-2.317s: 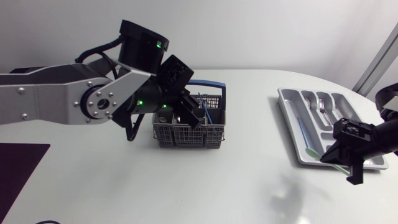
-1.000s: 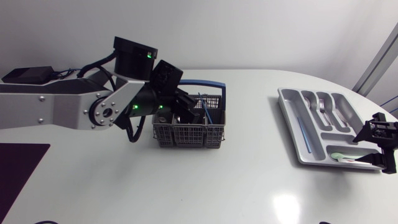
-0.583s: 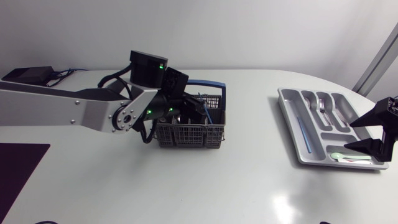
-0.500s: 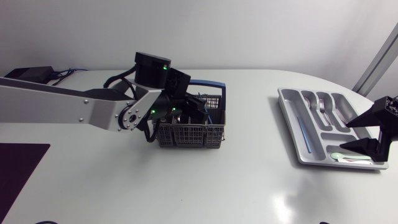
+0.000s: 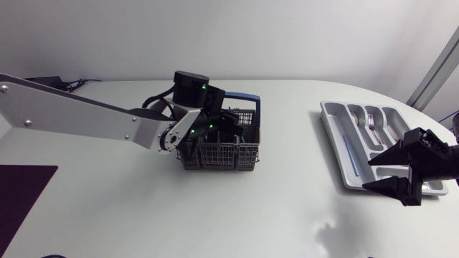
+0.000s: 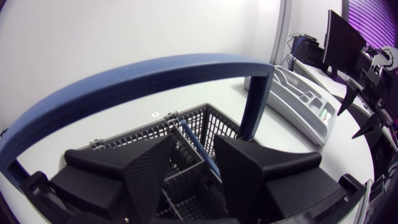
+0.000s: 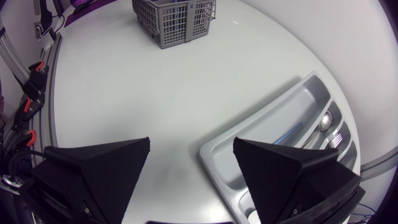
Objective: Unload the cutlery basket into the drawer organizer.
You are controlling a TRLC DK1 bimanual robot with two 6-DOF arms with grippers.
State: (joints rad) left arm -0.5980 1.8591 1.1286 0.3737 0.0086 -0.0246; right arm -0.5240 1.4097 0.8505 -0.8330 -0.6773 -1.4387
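The thin blue utensil [image 6: 200,148] is leaning loosely in the open mesh compartment [image 6: 213,129], so it will slide up and come free when the robot lifts it, and the basket will stay standing.
The grey wire cutlery basket [image 5: 215,154] with a blue handle [image 5: 240,97] stands mid-table. My left gripper [image 5: 224,123] is lowered inside it, under the handle [image 6: 143,74]. In the left wrist view its fingers [image 6: 149,174] stand apart in a mesh compartment [image 6: 211,121], and a thin blue utensil handle [image 6: 199,149] leans between them, apart from at least one finger. The grey drawer organizer [image 5: 333,118] lies at the right and holds forks [image 5: 373,122] and a blue utensil [image 5: 349,154]. My right gripper [image 5: 368,174] hovers wide open and empty over its front end.
A dark mat [image 5: 21,197] covers the table's front left corner. A black box with cables [image 5: 43,82] sits at the back left. In the right wrist view the organizer [image 7: 273,137] lies ahead of the right gripper [image 7: 193,180], with the basket [image 7: 174,18] far beyond.
My left arm has stretched out and sunk its gripper into the basket. My right gripper let go of a green utensil into the organizer, opened wide and shifted toward the tray's front.
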